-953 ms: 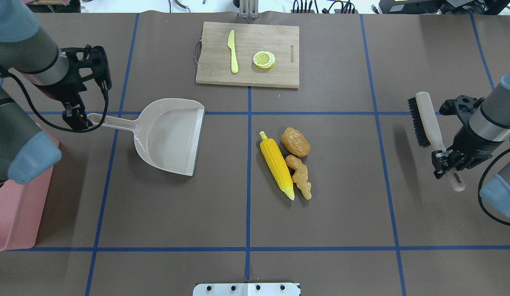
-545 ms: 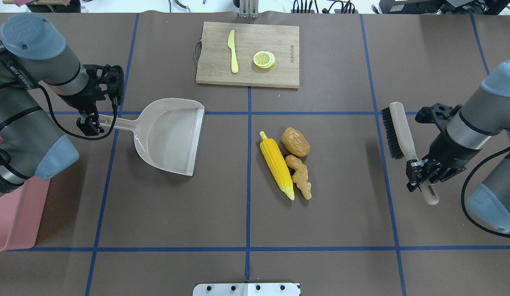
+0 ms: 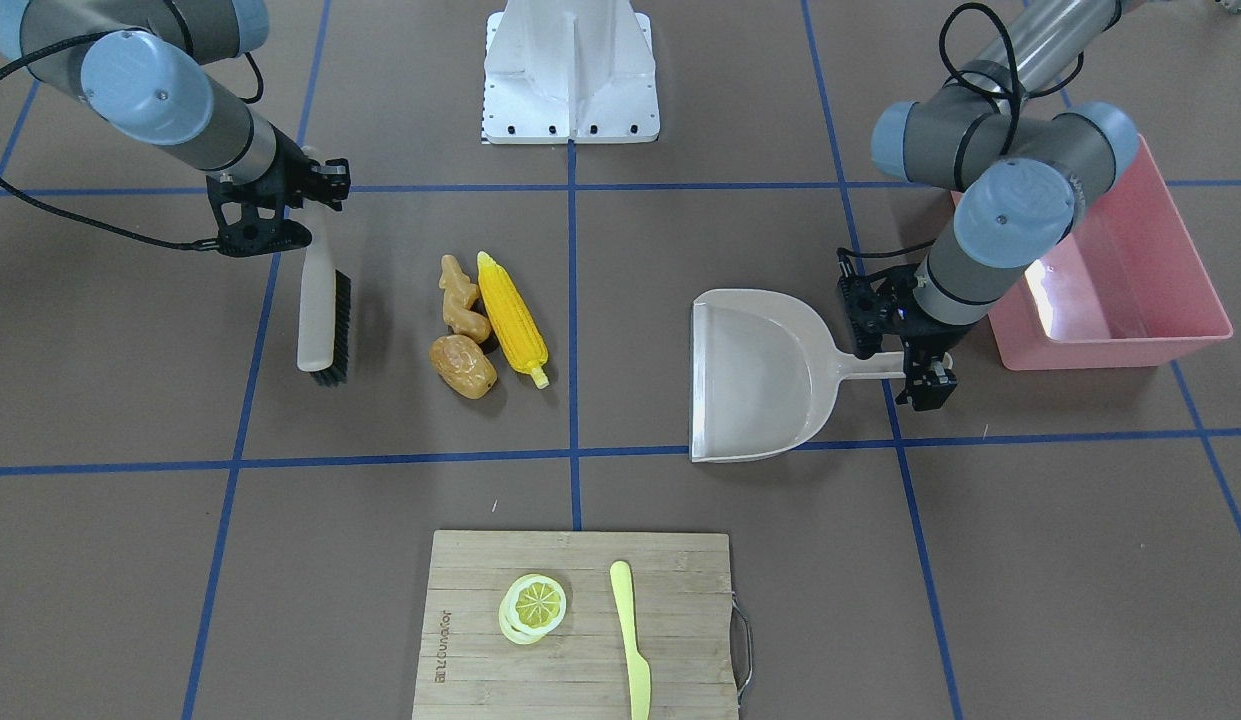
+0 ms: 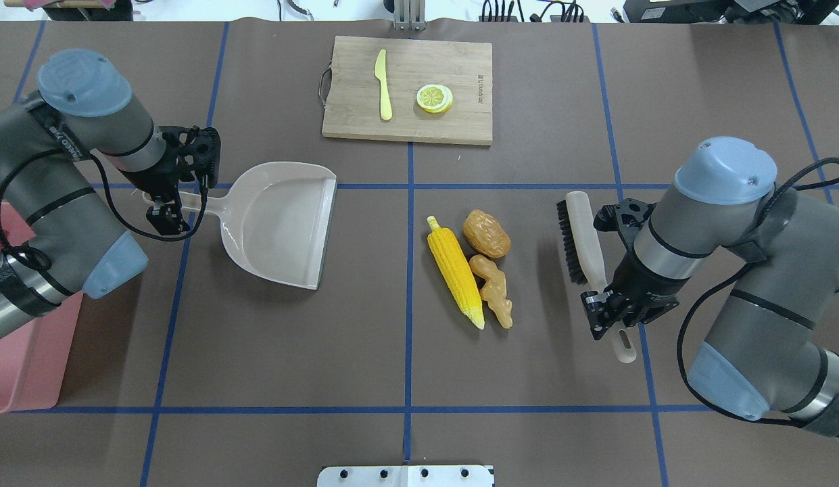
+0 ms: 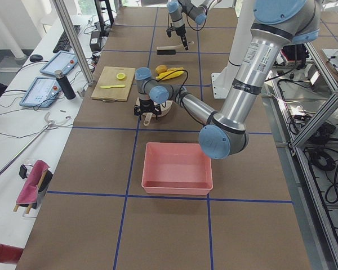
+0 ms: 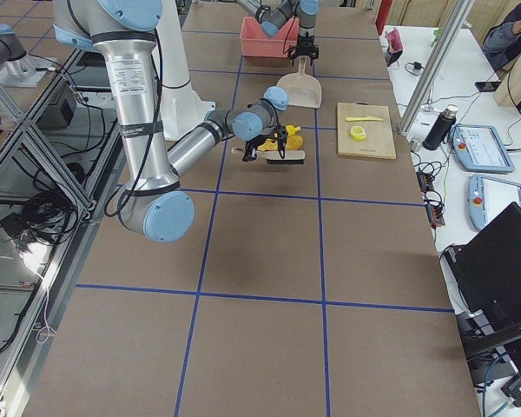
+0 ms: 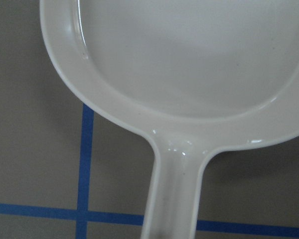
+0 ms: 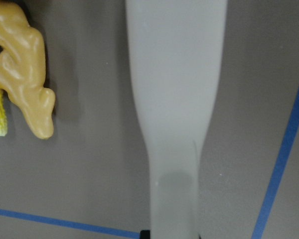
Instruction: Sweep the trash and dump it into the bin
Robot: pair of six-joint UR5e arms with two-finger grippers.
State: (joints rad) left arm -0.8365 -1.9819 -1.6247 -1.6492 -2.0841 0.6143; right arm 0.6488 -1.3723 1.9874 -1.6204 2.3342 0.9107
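Note:
My gripper will tip the beige dustpan over the bin, and the trash (image 3: 472, 322) will all slide out, because the dustpan's inside is smooth up to its straight opening (image 3: 697, 382).
The trash lies mid-table: yellow corn cob (image 4: 455, 270), tan ginger root (image 4: 493, 291) and brown potato (image 4: 487, 233), touching one another. The beige dustpan (image 4: 277, 223) rests left of them, mouth toward them. My left gripper (image 4: 163, 211) is open and straddles its handle (image 7: 174, 189). My right gripper (image 4: 605, 311) is shut on the handle of a brush (image 4: 581, 237), held just right of the trash with its black bristles facing it. The pink bin (image 4: 20, 365) stands at the far left, partly behind my left arm. The ginger (image 8: 22, 74) shows beside the brush handle (image 8: 174, 99).
A wooden cutting board (image 4: 409, 88) at the back holds a pale-yellow knife (image 4: 382, 84) and a lemon slice (image 4: 434, 98). The robot's white base plate (image 4: 405, 475) sits at the near edge. Blue tape lines cross the brown table cover.
My right arm has carried the brush left, close to the trash. My left gripper has moved down toward the dustpan handle. The dustpan and trash have not moved.

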